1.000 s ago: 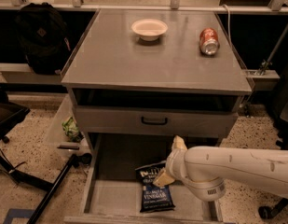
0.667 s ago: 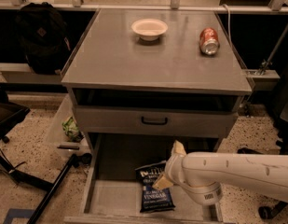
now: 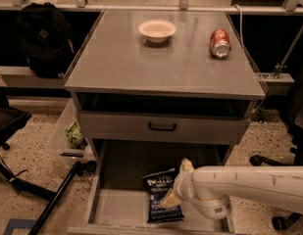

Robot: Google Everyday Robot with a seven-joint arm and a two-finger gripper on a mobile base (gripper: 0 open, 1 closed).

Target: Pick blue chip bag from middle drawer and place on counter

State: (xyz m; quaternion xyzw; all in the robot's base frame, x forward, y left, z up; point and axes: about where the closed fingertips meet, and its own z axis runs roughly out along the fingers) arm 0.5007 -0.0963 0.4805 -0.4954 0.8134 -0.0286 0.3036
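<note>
The blue chip bag (image 3: 159, 192) lies free in the drawer below my gripper's open fingers, so I should move down before they close on its front half (image 3: 164, 213).
The blue chip bag (image 3: 160, 196) lies flat on the floor of the open middle drawer (image 3: 116, 210), right of its middle. My gripper (image 3: 177, 182) comes in from the right on a white arm (image 3: 249, 182) and sits low over the bag's right edge. Its two cream fingers (image 3: 186, 165) stand apart, open, one toward the back and one toward the front. I cannot tell whether they touch the bag. The counter (image 3: 161, 65) is the grey cabinet top above.
A white bowl (image 3: 157, 30) and a red soda can (image 3: 220, 43) sit at the back of the counter. A shut drawer front with a black handle (image 3: 162, 127) hangs above the open drawer. A black backpack (image 3: 43, 38) and black stand legs (image 3: 55, 202) are at the left.
My gripper and arm have moved down and toward the drawer's front, closer over the bag. The bag has not moved.
</note>
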